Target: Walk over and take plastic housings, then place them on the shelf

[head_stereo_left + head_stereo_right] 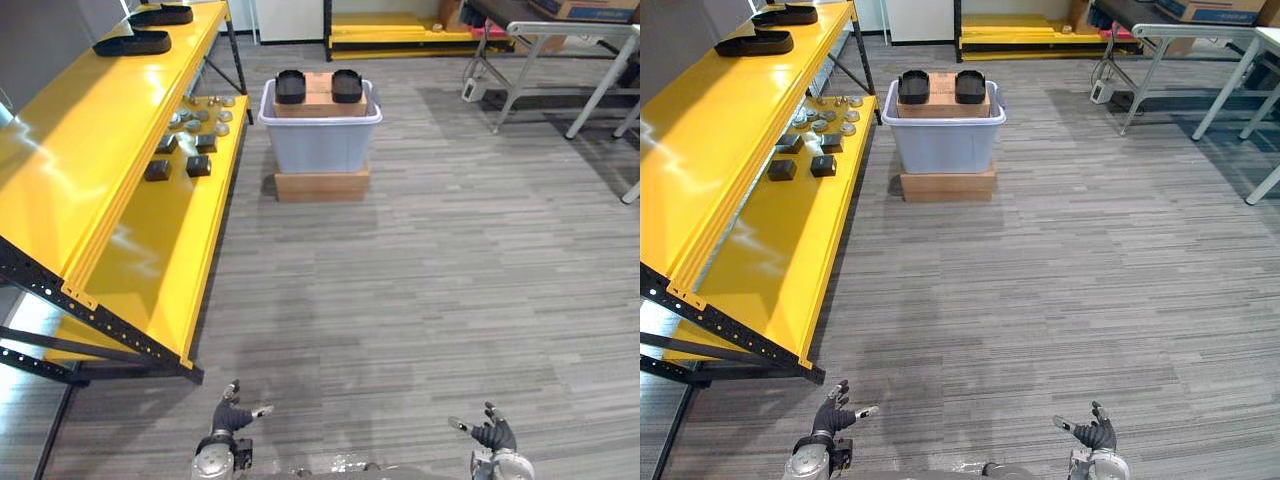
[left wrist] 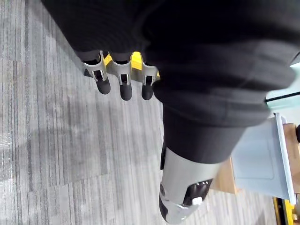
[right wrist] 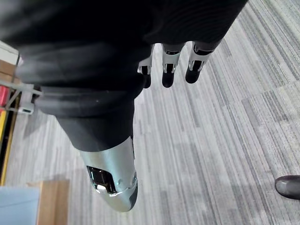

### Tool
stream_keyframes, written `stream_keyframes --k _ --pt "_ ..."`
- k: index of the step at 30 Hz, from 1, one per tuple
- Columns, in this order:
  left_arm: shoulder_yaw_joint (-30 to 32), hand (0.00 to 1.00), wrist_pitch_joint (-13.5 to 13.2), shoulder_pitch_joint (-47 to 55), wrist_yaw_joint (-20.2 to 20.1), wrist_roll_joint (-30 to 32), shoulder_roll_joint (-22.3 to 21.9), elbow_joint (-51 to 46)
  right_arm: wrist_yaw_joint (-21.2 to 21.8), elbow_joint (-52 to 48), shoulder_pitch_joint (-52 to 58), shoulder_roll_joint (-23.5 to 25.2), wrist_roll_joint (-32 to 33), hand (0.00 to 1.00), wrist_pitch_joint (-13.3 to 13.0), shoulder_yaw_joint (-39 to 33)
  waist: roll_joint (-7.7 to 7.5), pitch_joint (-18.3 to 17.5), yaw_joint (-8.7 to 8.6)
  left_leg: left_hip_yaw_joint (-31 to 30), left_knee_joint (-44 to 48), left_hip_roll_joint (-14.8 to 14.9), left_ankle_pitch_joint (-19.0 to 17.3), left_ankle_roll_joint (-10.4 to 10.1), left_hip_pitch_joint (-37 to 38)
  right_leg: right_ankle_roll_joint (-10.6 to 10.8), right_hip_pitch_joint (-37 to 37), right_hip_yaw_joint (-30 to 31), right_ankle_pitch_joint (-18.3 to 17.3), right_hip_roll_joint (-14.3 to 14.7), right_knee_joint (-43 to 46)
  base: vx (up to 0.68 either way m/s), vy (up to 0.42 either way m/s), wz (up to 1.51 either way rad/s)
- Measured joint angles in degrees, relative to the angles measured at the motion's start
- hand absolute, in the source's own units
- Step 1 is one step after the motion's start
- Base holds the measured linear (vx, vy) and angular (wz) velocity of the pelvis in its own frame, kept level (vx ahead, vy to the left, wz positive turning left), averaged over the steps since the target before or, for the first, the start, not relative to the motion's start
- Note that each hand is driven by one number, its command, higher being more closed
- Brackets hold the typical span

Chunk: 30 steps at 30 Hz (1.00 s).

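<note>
The shelf's housings show raised rims (image 1: 133, 43) around a hollow, so I expect the housing in the tub (image 1: 347, 87) to show an empty inside once I turn it over.
Two black plastic housings (image 1: 290, 86) (image 1: 347, 85) lie on a cardboard box in a pale grey tub (image 1: 320, 135), far ahead across the floor. Two more black housings (image 1: 133, 43) (image 1: 161, 14) rest on the top level of the yellow shelf (image 1: 90, 150) at the left. My left hand (image 1: 230, 415) hangs low at the near edge, fingers relaxed and empty. My right hand (image 1: 492, 432) hangs at the lower right, also open and empty. In the left wrist view the fingers (image 2: 123, 86) hang straight over the floor; in the right wrist view the fingers (image 3: 168, 72) do too.
The tub stands on a flat wooden box (image 1: 321, 185). The lower shelf level carries small dark blocks (image 1: 198, 165) and round metal parts (image 1: 200, 113). Grey metal tables (image 1: 560, 60) stand at the back right. A yellow rack (image 1: 400, 35) runs along the far wall. A dark shoe tip (image 3: 288, 186) shows on the floor.
</note>
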Motion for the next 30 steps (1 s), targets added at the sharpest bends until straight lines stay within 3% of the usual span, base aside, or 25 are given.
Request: stream_keyframes --k 2,3,5,6,7,9,11,12,13,14,15,16,17,18,19,20,21,22,23,24,25,27,29,30 --pt "0.6 0.00 0.0 -0.1 0.2 -0.5 -0.3 -0.2 -0.2 0.0 -0.9 -0.2 0.1 0.00 0.0 0.0 0.20 0.1 0.00 1.5 1.9 -0.1 -1.8 0.1 -0.6 1.7 -2.5 -0.1 -2.7 -1.0 5.5 0.14 0.040 -0.22" --pt "0.6 0.00 0.0 0.1 0.9 -1.0 -0.4 -0.7 -0.2 0.0 -1.5 -0.3 0.4 0.00 0.0 0.0 0.46 0.3 0.00 2.8 2.6 -0.2 -3.1 0.7 -0.5 3.8 -5.5 -1.0 -4.5 -1.9 12.4 0.12 0.081 -0.36" --pt "0.6 0.00 0.0 0.1 1.1 -2.4 -0.2 -1.4 -0.2 0.0 -2.3 -0.2 0.5 0.00 0.1 0.2 0.41 1.1 -0.09 2.8 3.3 -1.2 -5.6 2.0 1.3 4.0 -11.5 -3.7 -5.7 -5.3 28.9 0.17 0.105 -0.18" --pt "0.6 0.00 0.0 -0.1 1.1 -2.5 0.0 -1.5 -0.2 -0.1 -2.3 -0.3 0.6 0.00 0.1 0.3 0.23 1.5 -0.33 2.4 3.6 -1.5 -6.4 2.6 2.7 3.7 -13.5 -4.5 -5.2 -6.7 34.7 0.38 0.090 0.10" --pt "0.6 0.00 0.1 -0.8 1.4 -2.7 0.5 -1.4 -0.2 0.0 -1.8 -0.3 0.6 0.00 0.4 0.5 0.32 2.7 -0.71 1.8 3.6 -2.4 -8.0 3.5 5.9 2.8 -17.3 -6.1 -7.4 -8.9 43.9 0.38 0.059 0.12" --pt "0.6 0.00 0.1 -1.4 2.2 -2.9 1.0 -1.3 -0.2 0.1 -1.6 -1.0 0.6 0.00 1.2 1.0 1.10 3.1 -1.44 0.9 2.4 -1.2 -8.5 3.1 8.9 -0.8 -21.7 -9.9 -10.4 -9.2 45.2 0.42 0.022 0.15" --pt "0.6 0.00 0.1 -2.9 2.3 -3.4 1.1 -0.9 -0.2 0.0 -2.4 -2.6 0.8 0.00 1.3 2.8 3.24 4.6 -3.08 0.1 1.4 1.9 -8.5 3.1 10.6 -2.2 -25.9 -13.4 -10.4 -6.9 40.1 0.45 -0.060 0.33" --pt "0.6 0.00 0.0 -5.0 2.5 -3.8 1.2 -0.8 -0.2 0.0 -3.0 -3.6 0.9 0.00 1.2 3.0 4.13 6.4 -3.41 -0.2 1.6 3.6 -7.9 1.4 11.8 -2.3 -29.9 -13.8 -7.1 -4.6 32.1 0.48 -0.091 0.36" --pt "0.6 0.00 0.0 -5.8 2.6 -3.9 1.3 -0.7 -0.2 0.0 -3.1 -3.8 0.9 0.00 1.2 3.0 3.70 6.6 -3.41 -0.2 1.6 3.7 -7.7 -0.3 12.3 -2.1 -31.0 -13.5 -4.1 -3.7 27.1 0.54 -0.117 0.29" --pt "0.7 0.00 -0.1 -6.6 3.1 -3.9 1.6 -0.5 -0.2 -0.1 -2.7 -4.0 0.9 0.00 1.2 3.0 2.44 6.7 -3.51 -0.2 1.6 3.5 -7.8 -3.0 13.8 -2.5 -31.1 -12.9 3.9 -2.4 15.5 0.62 -0.142 0.25" --pt "0.6 0.00 -0.1 -6.6 3.4 -3.8 1.5 0.2 -0.3 -0.1 -1.8 -4.3 1.0 0.00 1.2 3.1 2.04 6.6 -3.88 -0.4 2.4 3.7 -9.0 -5.3 16.1 -7.6 -30.8 -10.8 15.7 -2.2 12.7 0.67 -0.148 0.24" --pt "0.6 0.00 0.0 -7.5 3.4 -3.8 0.9 1.3 -0.3 0.1 -2.4 -4.8 1.0 0.00 1.3 3.0 3.27 7.1 -4.07 -0.5 3.5 4.3 -9.0 -5.4 16.5 -8.8 -31.7 -11.4 14.2 -2.1 16.7 0.66 -0.152 0.32" --pt "0.5 0.00 -0.1 -8.4 3.3 -3.8 0.7 1.8 -0.1 0.1 -3.8 -4.6 1.0 0.00 1.5 3.0 3.66 7.4 -5.35 -0.4 6.9 5.0 -6.4 -9.2 15.3 -9.2 -32.8 -11.5 9.1 -3.5 22.4 0.79 -0.218 0.43" --pt "0.3 0.00 -0.1 -9.0 3.3 -3.8 0.3 1.9 0.0 -0.2 -4.1 -4.6 1.0 0.00 1.4 3.0 3.66 7.5 -6.33 -0.8 12.8 4.8 -1.6 -9.9 13.2 -8.7 -31.9 -11.8 4.9 -5.1 26.0 0.77 -0.238 0.49" --pt "0.2 0.00 -0.2 -9.0 3.3 -3.8 -0.1 1.9 0.1 -0.2 -4.0 -4.7 1.0 0.00 1.4 3.0 3.75 7.5 -6.30 -0.8 16.8 5.1 1.6 -9.8 11.9 -8.5 -30.5 -12.0 3.1 -5.5 26.5 0.66 -0.228 0.42" --pt "0.0 0.00 -0.2 -8.6 3.3 -3.8 -0.7 2.0 0.1 -0.1 -3.8 -4.7 1.1 0.00 1.4 3.6 3.84 7.7 -6.14 -0.9 26.8 6.5 10.3 -11.4 8.6 -8.5 -26.3 -12.1 0.7 -5.4 25.2 0.63 -0.226 0.31" --pt "-0.2 0.00 -0.6 -8.1 3.2 -3.8 -1.0 2.0 0.1 -0.1 -3.8 -4.9 1.3 0.00 1.4 5.0 3.79 8.0 -6.16 -0.1 40.3 9.8 11.0 -12.1 3.7 -8.4 -20.9 -13.0 -1.2 -4.8 23.0 0.61 -0.220 0.27" --pt "-0.2 0.00 -0.7 -7.9 3.2 -3.9 -1.2 2.0 0.1 -0.1 -3.8 -4.8 1.6 0.00 1.4 5.5 3.64 8.1 -6.10 1.1 46.8 11.7 10.4 -11.3 1.3 -8.4 -18.1 -13.5 -1.8 -4.2 21.6 0.68 -0.249 0.21" --pt "-0.2 0.00 -0.9 -7.7 3.3 -4.1 -1.5 2.6 0.0 0.0 -3.8 -4.7 2.1 0.00 1.1 5.9 3.31 8.3 -5.65 4.0 55.7 14.9 7.9 -8.3 -3.2 -8.4 -12.6 -13.8 -2.4 -3.0 17.9 0.41 -0.153 0.05" --pt "-0.2 0.00 -0.9 -7.5 3.3 -4.2 -1.6 2.7 -0.1 0.0 -3.8 -4.6 2.3 0.00 0.9 5.9 2.73 8.6 -4.89 5.5 57.7 15.9 6.5 -6.7 -4.8 -8.3 -9.9 -13.8 -2.4 -2.5 15.8 0.58 -0.179 -0.04" --pt "-0.1 0.00 -0.9 -6.9 3.3 -4.2 -1.6 2.6 -0.3 0.1 -3.8 -4.6 2.8 0.00 0.5 5.8 1.76 8.6 -4.24 8.9 55.9 16.2 3.1 -4.6 -10.2 -7.8 -3.3 -13.5 -2.2 -1.9 9.8 0.47 -0.116 -0.03" --pt "-0.1 0.00 -1.0 -6.5 3.3 -4.3 -1.7 2.5 -0.3 0.3 -3.8 -4.6 2.8 0.00 0.6 5.6 1.60 8.7 -4.01 9.8 50.1 15.1 1.4 -4.5 -13.6 -7.1 0.5 -13.5 -1.8 -1.5 6.0 0.46 -0.065 -0.06" --pt "-0.1 0.00 -1.0 -5.8 3.3 -4.3 -2.1 2.2 -0.3 0.7 -3.8 -4.3 2.8 0.00 0.6 5.3 1.12 9.0 -3.03 9.0 31.4 11.0 0.4 -4.8 -16.9 -6.3 6.1 -13.0 -1.3 -1.2 1.1 0.50 -0.008 -0.26" --pt "-0.2 0.00 -0.9 -5.0 3.3 -4.3 -2.7 2.2 -0.5 0.8 -4.0 -3.9 2.8 0.00 0.6 4.3 1.00 9.1 -2.90 8.1 16.9 8.3 2.0 -5.7 -17.0 -5.9 8.7 -12.3 -1.2 -1.1 -0.7 0.37 0.028 -0.30"
